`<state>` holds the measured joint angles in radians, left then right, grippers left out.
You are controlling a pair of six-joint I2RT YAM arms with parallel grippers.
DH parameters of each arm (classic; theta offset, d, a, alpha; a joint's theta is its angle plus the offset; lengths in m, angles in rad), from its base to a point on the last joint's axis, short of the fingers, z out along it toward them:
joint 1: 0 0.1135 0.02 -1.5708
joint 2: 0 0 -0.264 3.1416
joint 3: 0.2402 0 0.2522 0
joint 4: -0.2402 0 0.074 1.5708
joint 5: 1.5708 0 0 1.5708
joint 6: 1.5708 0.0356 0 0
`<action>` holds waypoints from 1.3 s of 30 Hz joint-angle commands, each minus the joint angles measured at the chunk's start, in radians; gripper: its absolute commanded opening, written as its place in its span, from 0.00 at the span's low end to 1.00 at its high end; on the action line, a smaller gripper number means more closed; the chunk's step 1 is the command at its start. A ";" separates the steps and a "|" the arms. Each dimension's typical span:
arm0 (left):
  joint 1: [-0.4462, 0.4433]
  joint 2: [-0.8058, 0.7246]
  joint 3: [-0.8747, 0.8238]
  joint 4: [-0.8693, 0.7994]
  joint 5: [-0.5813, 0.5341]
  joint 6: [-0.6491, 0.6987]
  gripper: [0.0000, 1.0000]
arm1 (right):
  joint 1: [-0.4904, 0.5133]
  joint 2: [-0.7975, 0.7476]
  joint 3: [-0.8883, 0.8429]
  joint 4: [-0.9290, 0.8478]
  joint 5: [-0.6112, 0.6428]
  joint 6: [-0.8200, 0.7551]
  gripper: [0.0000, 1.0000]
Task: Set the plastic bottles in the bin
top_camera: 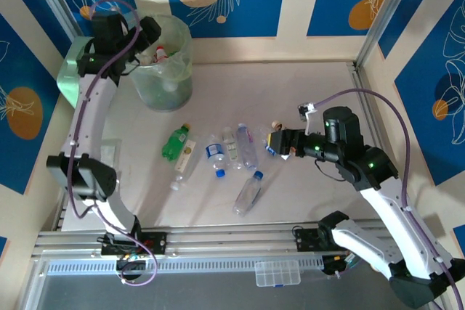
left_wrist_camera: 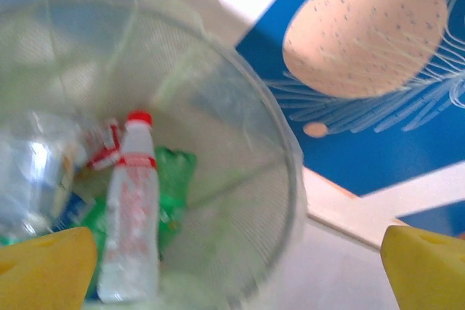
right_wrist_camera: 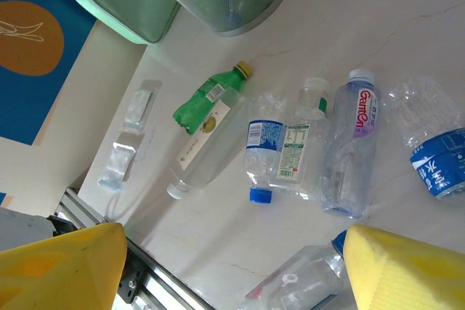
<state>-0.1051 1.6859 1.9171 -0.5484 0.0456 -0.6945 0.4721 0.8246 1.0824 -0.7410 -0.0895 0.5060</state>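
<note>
The bottle (top_camera: 249, 192) nearest the front rail lies free of the others, so my left gripper keeps moving to that bottle's body (top_camera: 246, 197) until both fingers straddle it.
The bin (top_camera: 163, 70) stands at the back left, and my left gripper (top_camera: 149, 34) hangs open over its mouth. In the left wrist view the bin's rim (left_wrist_camera: 290, 179) rings a red-capped clear bottle (left_wrist_camera: 131, 208) and green bottles (left_wrist_camera: 174, 179) inside, with the left gripper (left_wrist_camera: 236, 277) holding nothing. Several plastic bottles lie mid-table: a green one (top_camera: 176, 143), a blue-capped one (top_camera: 215, 157) and a clear one (top_camera: 248, 194). My right gripper (top_camera: 280, 144) hovers open above them. Between its fingers (right_wrist_camera: 407, 266) shows a clear bottle, with the blue-capped bottle (right_wrist_camera: 260, 157) beyond.
A mint-green boxy container (top_camera: 69, 78) sits left of the bin. A clear plastic packet (right_wrist_camera: 127, 147) lies near the left edge. A crushed blue-labelled bottle (right_wrist_camera: 436, 154) lies at the right of the group. A small clear organizer box (top_camera: 276, 274) rests on the front rail.
</note>
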 commanded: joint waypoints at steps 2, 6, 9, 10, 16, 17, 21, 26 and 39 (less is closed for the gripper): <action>-0.109 -0.121 -0.092 0.065 0.028 -0.043 1.00 | 0.008 -0.028 -0.031 -0.002 -0.007 0.009 0.79; -0.219 -0.210 -0.230 0.155 0.064 -0.086 1.00 | 0.008 -0.059 -0.059 0.001 0.001 0.016 0.79; -0.228 -0.312 -0.514 0.451 0.151 -0.300 1.00 | 0.008 -0.065 -0.081 0.010 0.002 0.025 0.79; -0.229 -0.329 -0.573 0.509 0.174 -0.354 1.00 | 0.008 -0.067 -0.087 0.012 0.000 0.029 0.79; -0.287 -0.344 -0.734 0.605 0.315 -0.470 1.00 | 0.008 -0.072 -0.123 0.014 0.004 0.038 0.79; -0.317 -0.357 -0.736 0.543 0.285 -0.419 1.00 | 0.008 -0.071 -0.125 0.014 0.009 0.037 0.79; -0.428 -0.359 -0.739 0.382 0.253 -0.217 1.00 | 0.008 -0.072 -0.139 0.023 0.026 0.041 0.79; -0.523 -0.302 -0.781 0.249 0.332 -0.047 1.00 | 0.008 -0.094 -0.171 0.038 0.100 0.070 0.79; -0.866 -0.118 -0.673 -0.214 0.130 0.335 1.00 | -0.003 -0.223 -0.231 0.064 0.296 0.130 0.79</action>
<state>-0.9058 1.5307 1.1809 -0.6193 0.2825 -0.4679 0.4744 0.6231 0.8604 -0.6998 0.1410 0.6113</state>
